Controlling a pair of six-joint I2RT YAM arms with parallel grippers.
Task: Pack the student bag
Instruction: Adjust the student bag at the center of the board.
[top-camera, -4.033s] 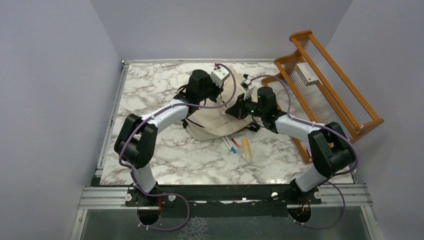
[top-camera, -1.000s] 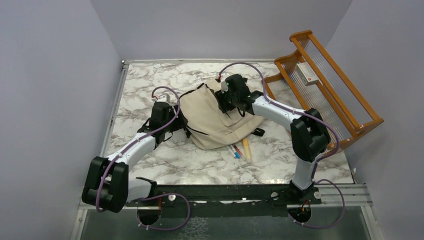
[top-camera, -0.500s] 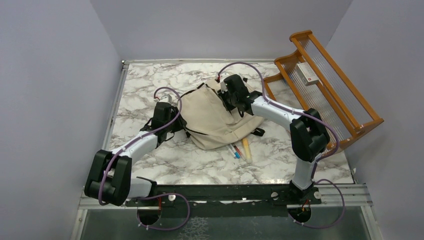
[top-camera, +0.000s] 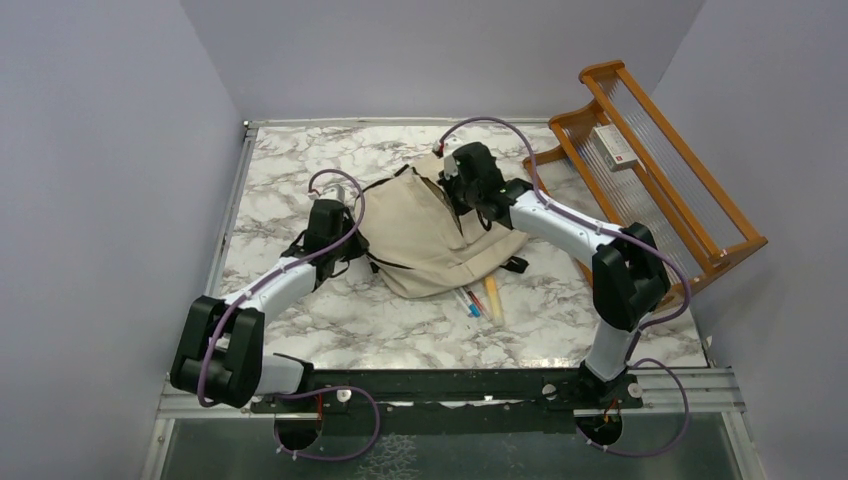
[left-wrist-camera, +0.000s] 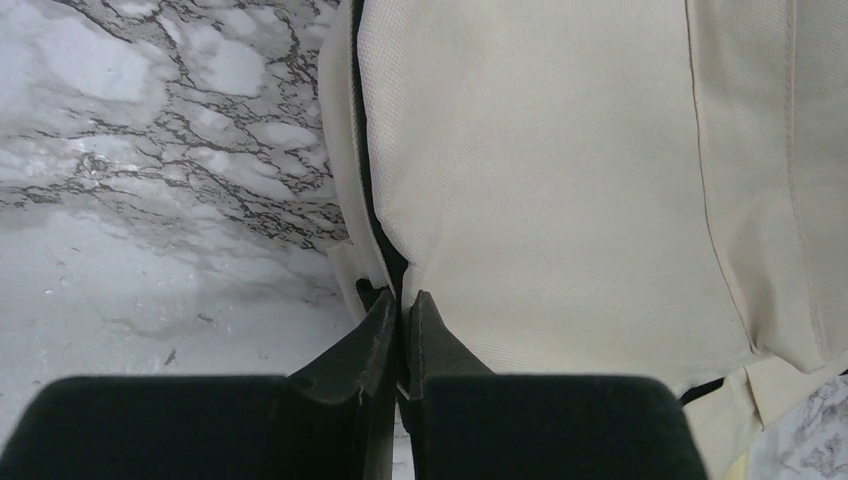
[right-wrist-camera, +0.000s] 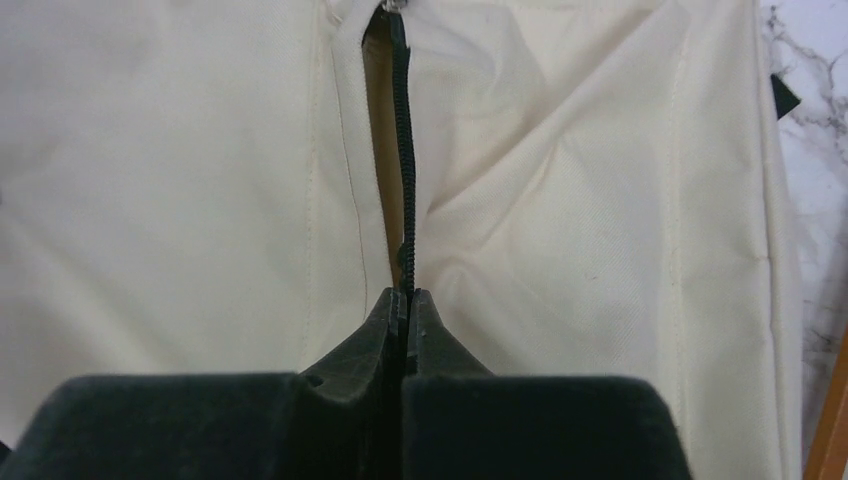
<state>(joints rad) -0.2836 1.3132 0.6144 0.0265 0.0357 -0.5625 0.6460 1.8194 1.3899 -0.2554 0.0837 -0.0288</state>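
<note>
The opening of the bag is a narrow slit (right-wrist-camera: 384, 150) along the black zipper, so the robot's right gripper should pull the zipper's edge wide before the left gripper takes the pens (top-camera: 471, 303).
The student bag (top-camera: 425, 240), beige with black zippers, lies flat in the middle of the marble table. My left gripper (top-camera: 356, 238) is at the bag's left edge. In the left wrist view its jaws (left-wrist-camera: 402, 300) are shut, pinching the bag's (left-wrist-camera: 560, 180) fabric edge by the black seam. My right gripper (top-camera: 463, 205) is over the bag's upper right part. In the right wrist view it (right-wrist-camera: 405, 296) is shut on the lower end of a partly open black zipper (right-wrist-camera: 405, 170) in the bag's cream panel (right-wrist-camera: 180, 180).
Two pens (top-camera: 468, 298) and a yellow stick-shaped item (top-camera: 492, 296) lie just in front of the bag. A wooden rack (top-camera: 700, 235) leans at the right edge of the table, with a white box (top-camera: 615, 148) on it. A black strap end (top-camera: 515, 264) pokes out at the bag's right.
Both grippers have closed on the bag over the last second, the left on its edge and the right on the zipper. The right wrist shifted slightly right and up.
</note>
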